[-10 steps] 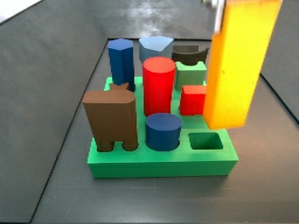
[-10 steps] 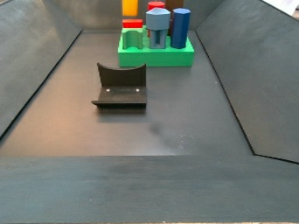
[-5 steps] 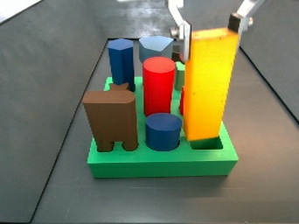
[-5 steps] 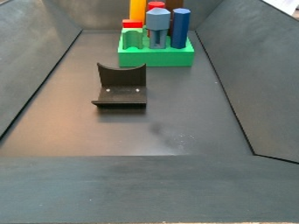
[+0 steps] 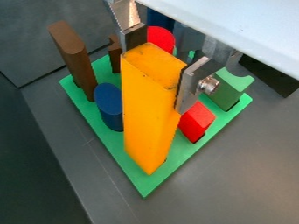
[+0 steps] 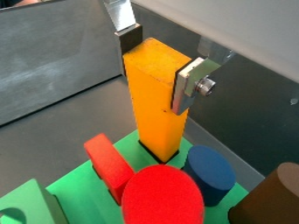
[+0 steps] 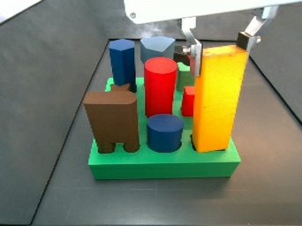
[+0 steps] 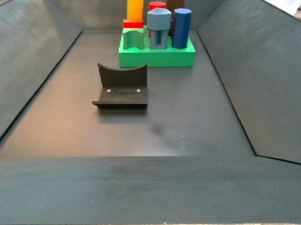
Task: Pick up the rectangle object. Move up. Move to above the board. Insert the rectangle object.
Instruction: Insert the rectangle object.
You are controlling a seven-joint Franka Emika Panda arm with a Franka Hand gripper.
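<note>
The rectangle object's foot is sitting in its hole. I expect the green board to slide along the floor when I push the rectangle object sideways.
The rectangle object, a tall yellow-orange block, stands upright in a hole at a front corner of the green board. Both wrist views show it rising from the board. My gripper straddles the block's top and is closed on it. One finger lies close along the block's side, while the other pad lies against the opposite side, as both wrist views show. In a side view the block shows at the far end on the board.
On the board stand a brown block, a red cylinder, a short blue cylinder, a tall blue block and a red cube. The fixture stands mid-floor. Sloping dark walls enclose the floor.
The rectangle object has sunk lower into its hole in the board. The fingers have stayed closed on it and now sit at its top.
</note>
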